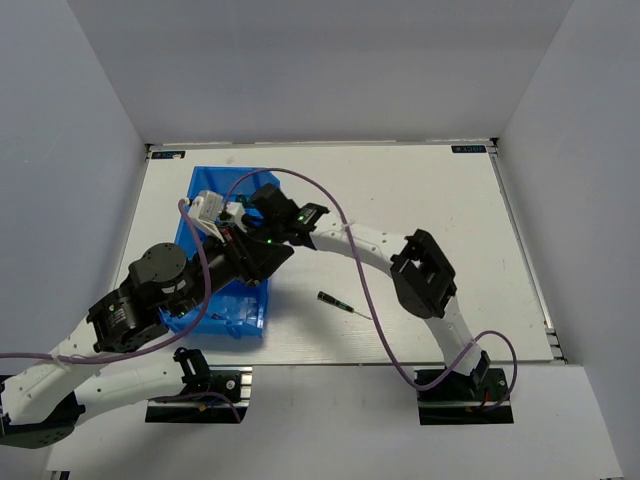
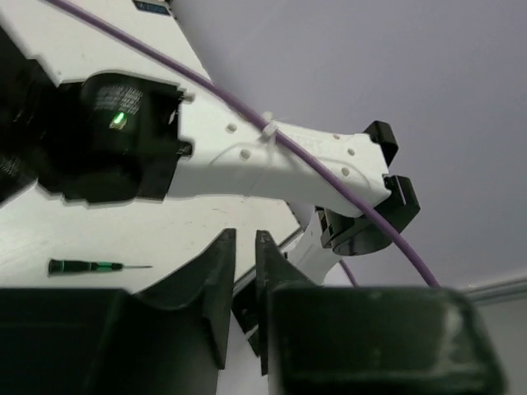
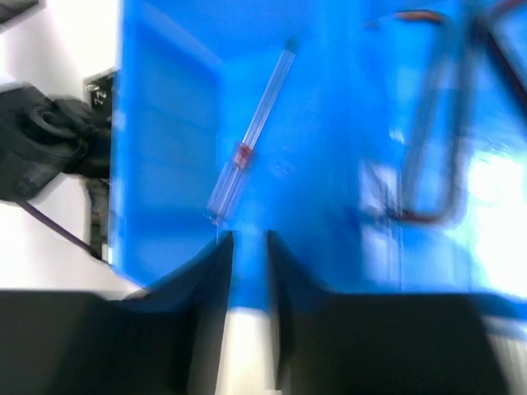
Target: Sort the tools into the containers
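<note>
My left gripper should take the green-black screwdriver (image 1: 337, 302) only after I move my right gripper's arm (image 1: 352, 241) back out of the way, because that arm crosses in front of my left gripper.
The blue containers (image 1: 248, 322) stand in a row at the table's left, and both arms crowd over them. In the right wrist view a red-blue thin screwdriver (image 3: 247, 148) lies loose on one compartment's floor (image 3: 165, 123). Dark hex keys (image 3: 436, 123) show blurred in the compartment beside it. My right gripper (image 3: 247, 240) hangs above the bin's near wall, nearly closed, with nothing between its fingers. A green-black thin screwdriver (image 1: 335, 302) lies on the bare table right of the bins, and it also shows in the left wrist view (image 2: 90, 266). My left gripper (image 2: 245, 240) shows a narrow gap and holds nothing.
The right arm's white forearm (image 2: 280, 160) and its purple cable (image 1: 345, 215) stretch across in front of the left wrist camera. The right elbow (image 1: 425, 272) stands right of mid-table. White walls close in the table at the back and both sides.
</note>
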